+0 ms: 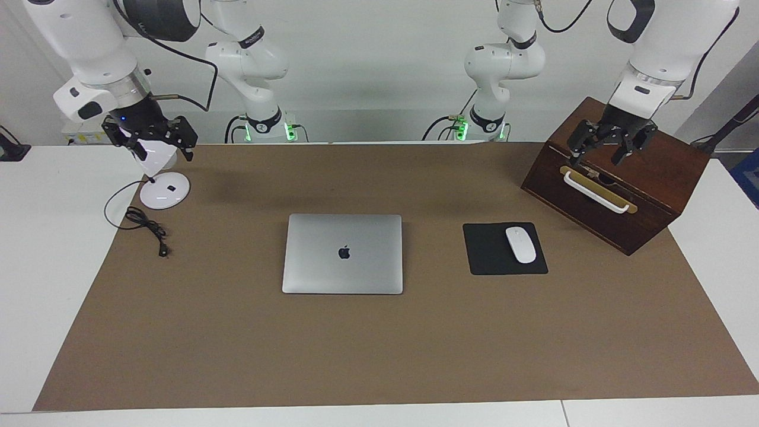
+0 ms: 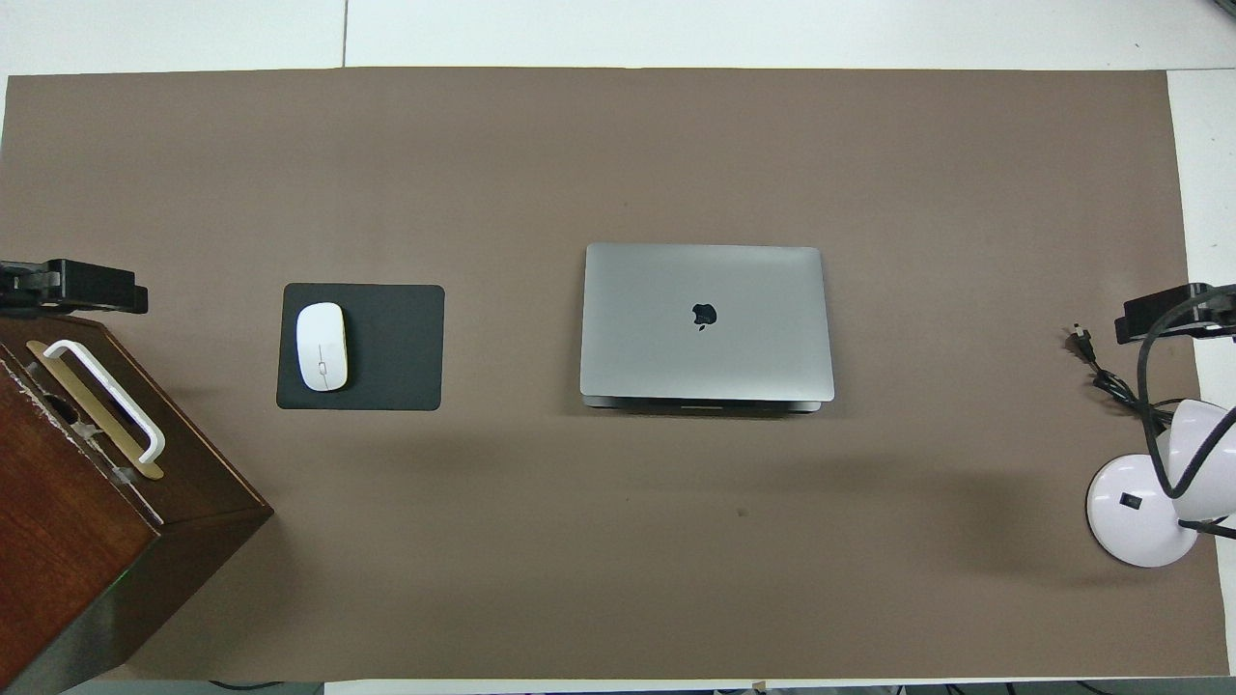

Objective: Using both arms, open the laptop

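Observation:
My gripper will push the lid [image 2: 707, 324], which will swing up around its far edge and stay standing, because the laptop's seam [image 2: 702, 404] shows along the laptop's near edge.
The silver-grey laptop [image 1: 343, 254] lies closed and flat in the middle of the brown mat, apple logo up. It also shows in the overhead view [image 2: 705, 321], with the seam between lid and base visible along the edge nearer to the robots. My left gripper [image 1: 597, 157] hangs open and empty over the wooden box at the left arm's end of the table; only its tip shows in the overhead view [image 2: 68, 287]. My right gripper [image 1: 164, 153] hangs open and empty over the white lamp at the right arm's end, and also shows in the overhead view [image 2: 1173, 311]. Both are well away from the laptop.
A black mouse pad [image 1: 504, 249] with a white mouse [image 1: 520, 244] lies beside the laptop toward the left arm's end. A dark wooden box [image 1: 652, 172] with a white handle [image 1: 595, 191] stands there too. A white desk lamp [image 1: 165, 190] and its black cable [image 1: 145, 225] sit at the right arm's end.

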`<state>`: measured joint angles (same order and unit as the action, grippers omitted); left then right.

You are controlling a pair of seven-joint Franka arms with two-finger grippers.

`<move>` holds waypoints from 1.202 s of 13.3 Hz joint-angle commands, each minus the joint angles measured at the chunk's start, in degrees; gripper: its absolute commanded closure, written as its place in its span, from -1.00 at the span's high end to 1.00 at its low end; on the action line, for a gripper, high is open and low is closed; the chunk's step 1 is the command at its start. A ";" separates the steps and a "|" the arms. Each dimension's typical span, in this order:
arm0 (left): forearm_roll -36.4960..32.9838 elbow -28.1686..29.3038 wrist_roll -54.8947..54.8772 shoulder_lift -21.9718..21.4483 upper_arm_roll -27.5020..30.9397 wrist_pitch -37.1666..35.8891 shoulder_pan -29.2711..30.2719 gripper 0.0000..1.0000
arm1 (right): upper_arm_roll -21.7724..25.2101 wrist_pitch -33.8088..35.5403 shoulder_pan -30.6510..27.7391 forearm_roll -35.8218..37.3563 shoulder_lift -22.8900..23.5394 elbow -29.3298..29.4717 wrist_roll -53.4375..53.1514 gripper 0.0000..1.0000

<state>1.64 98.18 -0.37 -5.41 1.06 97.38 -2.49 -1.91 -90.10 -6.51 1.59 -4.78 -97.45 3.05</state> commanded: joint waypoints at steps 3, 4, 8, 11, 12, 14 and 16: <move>0.03 -0.89 0.28 0.57 -0.44 -0.53 0.74 1.00 | -1.07 -0.60 -1.49 -0.89 -0.76 -0.54 0.11 1.00; 0.12 -0.89 0.28 0.57 -0.44 -0.61 0.74 1.00 | -1.07 -0.95 -1.40 -1.06 -0.93 -0.89 0.64 1.00; 0.03 -0.80 -0.24 0.31 -0.53 -0.70 0.65 1.00 | -0.99 -8.58 -0.88 -1.42 -0.59 -3.62 8.89 1.00; 0.03 -0.71 -0.25 0.22 -0.62 -0.79 0.47 1.00 | -0.90 -8.77 -0.96 -1.42 -0.06 -3.71 8.82 1.00; -0.06 -0.71 -0.34 0.13 -0.62 -1.05 0.47 1.00 | -0.90 -9.12 -0.88 -1.42 0.29 -3.62 8.73 1.00; 0.03 -0.71 -0.42 0.13 -0.71 -1.67 0.04 1.00 | -0.99 -13.31 -0.52 -1.50 1.52 -4.40 8.64 1.00; 0.03 -0.71 0.27 0.05 -0.62 -1.84 -0.14 1.00 | -0.99 -24.87 -0.44 -5.07 1.44 -10.97 8.29 1.00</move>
<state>1.64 98.18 -0.41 -5.41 0.52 96.91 -2.57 -2.49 -106.39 -6.36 0.33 -3.10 -102.75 10.62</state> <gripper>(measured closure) 0.000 0.000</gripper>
